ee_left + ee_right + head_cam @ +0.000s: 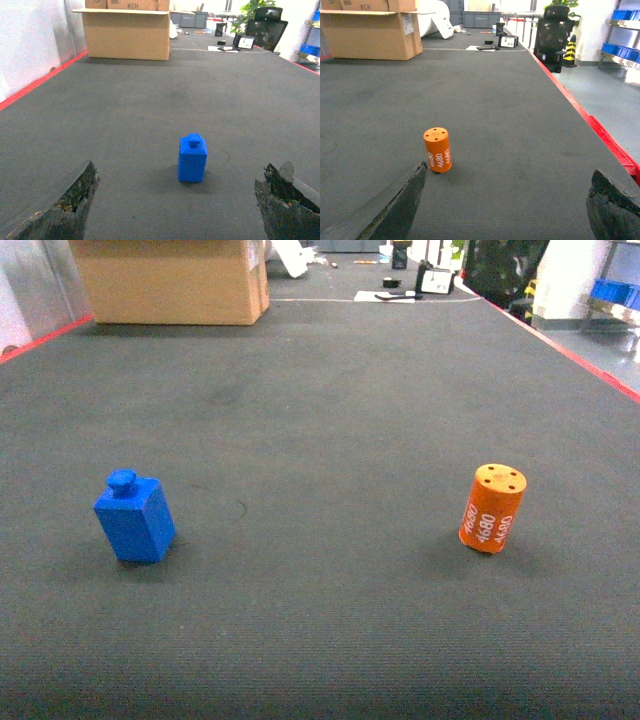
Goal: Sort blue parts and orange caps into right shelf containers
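The orange cap is tall and round with a narrow base. It will fall over onto its side when I drop it into the container.
A blue part, a block with a round knob on top, stands upright on the dark mat at the left. An orange cap printed "4680" stands upright at the right. In the left wrist view the blue part sits a short way ahead of my open left gripper, roughly centred between its fingers. My right gripper is open too; the orange cap stands ahead, just beyond its left finger. Blue shelf containers show far off to the right. Neither gripper shows in the head view.
A large cardboard box stands at the far left of the table. Small dark items lie at the far end. A red strip marks the table's right edge, with floor beyond. A black chair stands past the far right corner.
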`<state>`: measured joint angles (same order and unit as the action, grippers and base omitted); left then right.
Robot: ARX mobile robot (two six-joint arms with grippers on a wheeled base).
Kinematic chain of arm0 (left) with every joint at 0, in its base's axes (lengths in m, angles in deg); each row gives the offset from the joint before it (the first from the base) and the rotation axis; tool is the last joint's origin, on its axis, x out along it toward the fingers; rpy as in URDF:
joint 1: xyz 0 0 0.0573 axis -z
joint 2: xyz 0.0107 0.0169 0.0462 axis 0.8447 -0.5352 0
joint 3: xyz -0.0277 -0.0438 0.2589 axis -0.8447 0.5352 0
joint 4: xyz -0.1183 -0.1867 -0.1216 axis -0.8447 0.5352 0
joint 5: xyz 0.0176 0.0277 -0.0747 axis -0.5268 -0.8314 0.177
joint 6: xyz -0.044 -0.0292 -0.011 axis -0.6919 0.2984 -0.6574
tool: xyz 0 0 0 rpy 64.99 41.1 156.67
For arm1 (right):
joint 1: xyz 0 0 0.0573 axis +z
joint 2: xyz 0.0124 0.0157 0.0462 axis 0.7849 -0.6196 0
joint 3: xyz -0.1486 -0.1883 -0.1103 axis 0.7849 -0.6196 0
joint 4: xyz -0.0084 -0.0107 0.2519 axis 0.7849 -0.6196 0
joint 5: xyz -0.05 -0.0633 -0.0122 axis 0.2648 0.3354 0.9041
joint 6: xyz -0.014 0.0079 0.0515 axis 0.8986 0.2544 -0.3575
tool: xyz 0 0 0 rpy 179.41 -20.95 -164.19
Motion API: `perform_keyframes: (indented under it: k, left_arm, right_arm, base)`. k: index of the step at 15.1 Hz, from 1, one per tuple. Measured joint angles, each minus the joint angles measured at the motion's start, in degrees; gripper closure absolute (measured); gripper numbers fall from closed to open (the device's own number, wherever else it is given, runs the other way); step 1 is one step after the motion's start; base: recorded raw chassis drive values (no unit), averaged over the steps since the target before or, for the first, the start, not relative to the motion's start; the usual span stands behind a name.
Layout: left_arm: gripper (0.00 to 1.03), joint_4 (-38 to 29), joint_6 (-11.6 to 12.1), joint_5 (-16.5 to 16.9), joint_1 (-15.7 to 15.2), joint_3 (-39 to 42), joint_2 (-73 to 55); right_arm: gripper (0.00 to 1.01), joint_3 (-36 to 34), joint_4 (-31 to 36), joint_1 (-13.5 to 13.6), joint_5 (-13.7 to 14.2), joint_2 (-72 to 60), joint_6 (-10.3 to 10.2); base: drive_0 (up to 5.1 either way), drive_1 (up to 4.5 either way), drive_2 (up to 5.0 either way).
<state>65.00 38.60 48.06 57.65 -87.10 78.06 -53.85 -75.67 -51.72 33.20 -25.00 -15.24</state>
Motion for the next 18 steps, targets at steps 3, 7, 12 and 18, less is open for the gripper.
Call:
perform_keyframes:
  k: [3, 7, 12, 18]
  left_arm:
    - [0.05, 0.00, 0.00, 0.00, 0.00, 0.00, 0.00]
    - [0.05, 3.45, 0.48, -5.16, 2.05, -0.66, -0.79]
    - [0.05, -6.60, 0.26, -15.67, 6.69, -2.67, -14.03]
    - [0.05, -38.42, -2.67, -6.82, 6.84, -16.72, -58.47]
  right_arm:
    - [0.03, 0.00, -0.02, 0.00, 0.00, 0.00, -0.02]
    - [0.03, 0.02, -0.39, 0.02, 0.13, -0.07, 0.02]
    - [0.03, 2.99, 0.63, 3.63, 3.93, -10.84, -1.40]
    - [0.03, 16.92, 29.81, 9.64, 5.99, -55.12, -3.48]
  base:
    - [0.0, 0.00, 0.0]
    - [0.0, 0.00, 0.0]
    - [0.0, 0.00, 0.0]
    - [0.0, 0.00, 0.0]
